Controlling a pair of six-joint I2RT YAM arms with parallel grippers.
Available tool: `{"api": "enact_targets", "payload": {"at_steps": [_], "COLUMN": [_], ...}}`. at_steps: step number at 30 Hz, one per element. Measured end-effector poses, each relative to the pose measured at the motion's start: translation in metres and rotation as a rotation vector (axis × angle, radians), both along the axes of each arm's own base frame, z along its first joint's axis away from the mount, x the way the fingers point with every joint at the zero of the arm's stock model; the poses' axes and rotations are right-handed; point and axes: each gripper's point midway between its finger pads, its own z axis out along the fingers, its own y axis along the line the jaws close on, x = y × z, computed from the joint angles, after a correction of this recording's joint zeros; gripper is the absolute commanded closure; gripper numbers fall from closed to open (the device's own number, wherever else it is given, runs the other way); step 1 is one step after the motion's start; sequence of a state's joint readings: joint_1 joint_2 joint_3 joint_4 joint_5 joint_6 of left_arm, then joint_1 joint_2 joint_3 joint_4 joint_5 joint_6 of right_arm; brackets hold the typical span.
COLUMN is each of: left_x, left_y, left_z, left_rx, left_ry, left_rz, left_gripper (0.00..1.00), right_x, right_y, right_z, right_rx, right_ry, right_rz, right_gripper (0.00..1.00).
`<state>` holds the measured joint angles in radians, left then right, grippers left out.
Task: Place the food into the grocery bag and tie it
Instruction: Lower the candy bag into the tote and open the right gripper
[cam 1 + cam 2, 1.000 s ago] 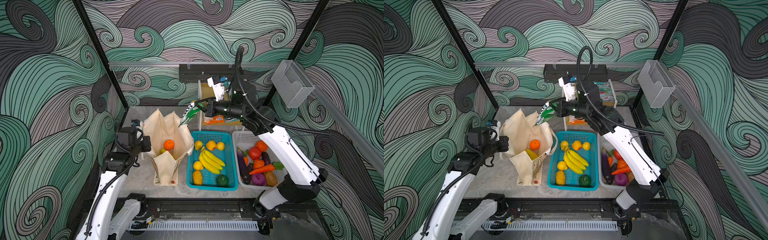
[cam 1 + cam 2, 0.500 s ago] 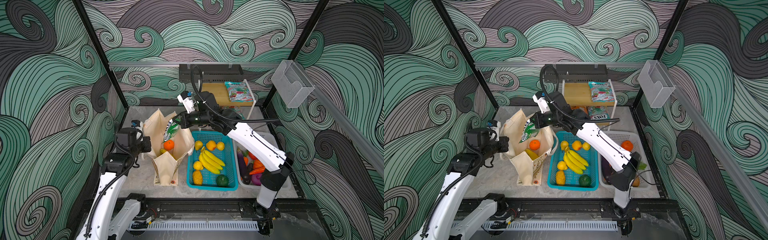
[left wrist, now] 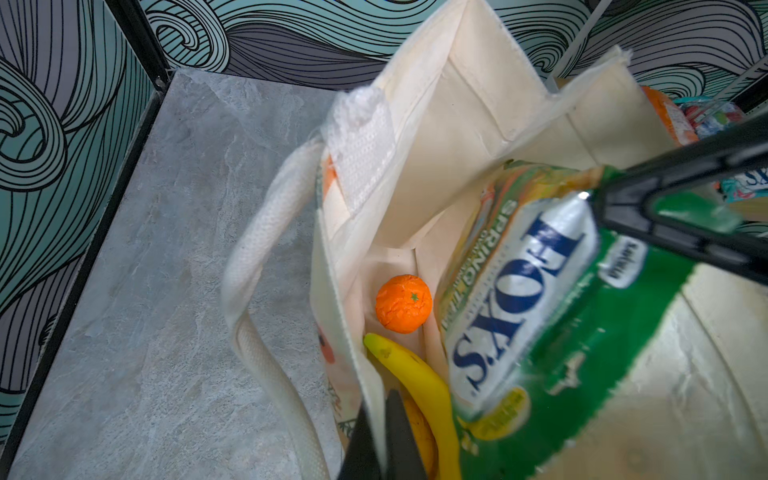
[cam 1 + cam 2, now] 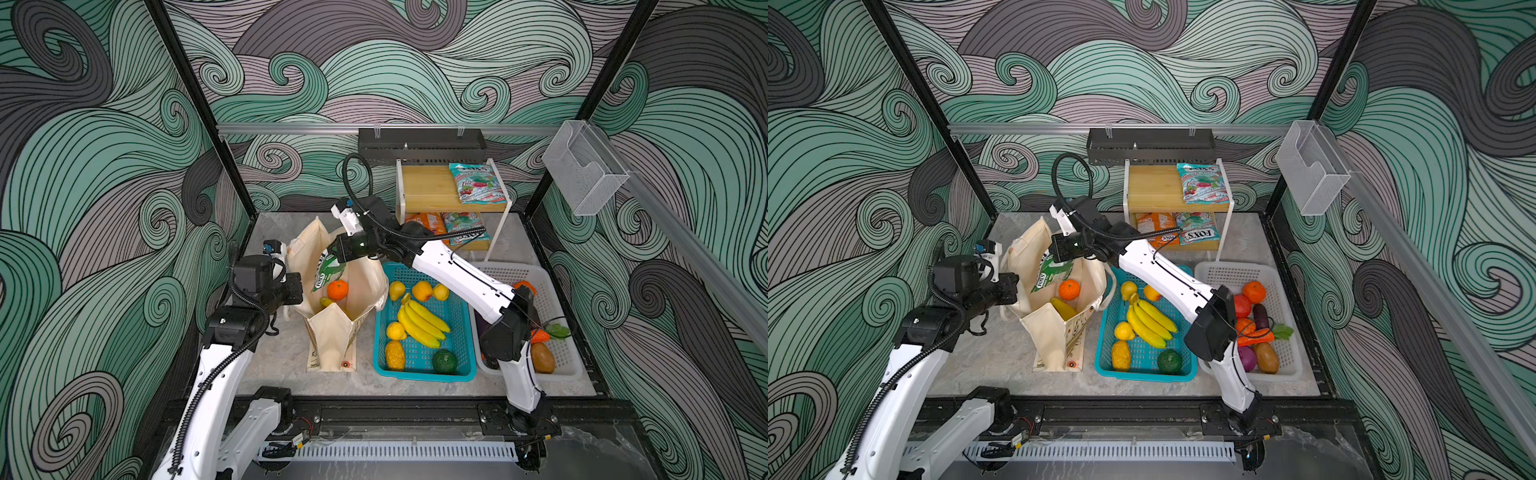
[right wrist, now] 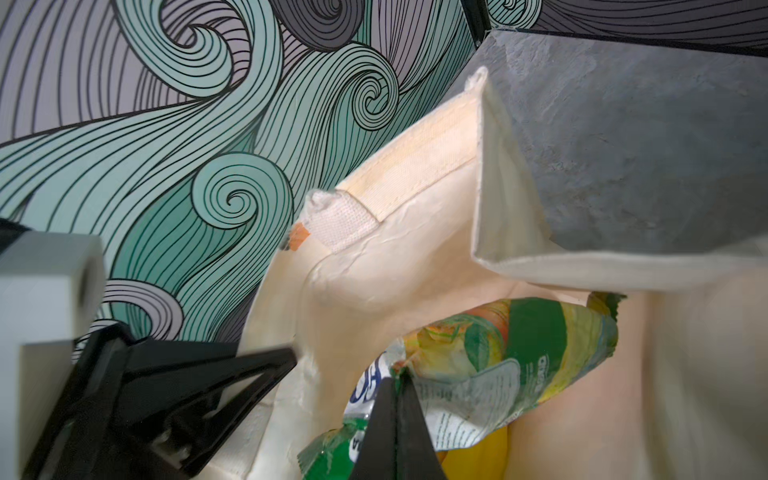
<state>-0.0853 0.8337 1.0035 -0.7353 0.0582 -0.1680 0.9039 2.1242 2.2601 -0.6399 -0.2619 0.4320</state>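
My left gripper is holding the grocery bag open around the green packet [image 4: 326, 269], so I should keep lowering the packet with my right gripper and release it just above the banana [image 4: 1063, 308].
The cream grocery bag [image 4: 332, 336] [image 4: 1050, 332] stands open left of centre in both top views. An orange [image 4: 337, 289] [image 3: 403, 303] and a yellow banana [image 4: 1063, 308] [image 3: 415, 374] lie at its bottom. My right gripper [image 4: 333, 252] [image 5: 397, 378] is shut on the top edge of a green FOX'S packet [image 4: 326, 272] [image 4: 1048, 274] [image 3: 519, 291] [image 5: 519, 345]. The packet hangs partly inside the bag's mouth. My left gripper [image 4: 301, 291] [image 3: 384, 395] is shut on the bag's left rim, with the cloth between its jaws.
A teal basket [image 4: 424, 376] with bananas [image 4: 419, 322] and other fruit sits right of the bag. Beside it stands a white basket [image 4: 561, 374] of vegetables, partly under my right arm. A two-level shelf [image 4: 428, 187] at the back holds more snack packets [image 4: 478, 187].
My right arm has swung left from the shelf with the green packet and lowered it into the bag's mouth. The left arm and the bag have stayed put.
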Motion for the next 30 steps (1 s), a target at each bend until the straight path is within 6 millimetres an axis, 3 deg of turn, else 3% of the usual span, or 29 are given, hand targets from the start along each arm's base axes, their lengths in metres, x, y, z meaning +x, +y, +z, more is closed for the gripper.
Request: {"api": "enact_targets", "payload": {"at_steps": [11,16,24,30], "left_x": [0.0,0.0,0.0,0.0], "left_y": [-0.001,0.0,0.0,0.0], "left_z": [0.0,0.0,0.0,0.0], "left_rx": [-0.002,-0.002,-0.002,-0.001], "left_ry": [0.0,0.001,0.001,0.001], "left_rz": [-0.002,-0.002,-0.002,-0.002], "left_gripper": [1.0,1.0,1.0,1.0], "right_x": [0.013,0.021,0.024,0.025], "right_y": [0.022,0.014,-0.007,-0.02], "right_z": [-0.049,-0.083,-0.098,-0.104], "right_rx": [-0.108,-0.2,-0.332,-0.442], "right_ry": [-0.064,-0.109,-0.216,-0.295], "right_rz": [-0.037,-0.064,-0.086,-0.1], "right_gripper": [1.0,1.0,1.0,0.65]}}
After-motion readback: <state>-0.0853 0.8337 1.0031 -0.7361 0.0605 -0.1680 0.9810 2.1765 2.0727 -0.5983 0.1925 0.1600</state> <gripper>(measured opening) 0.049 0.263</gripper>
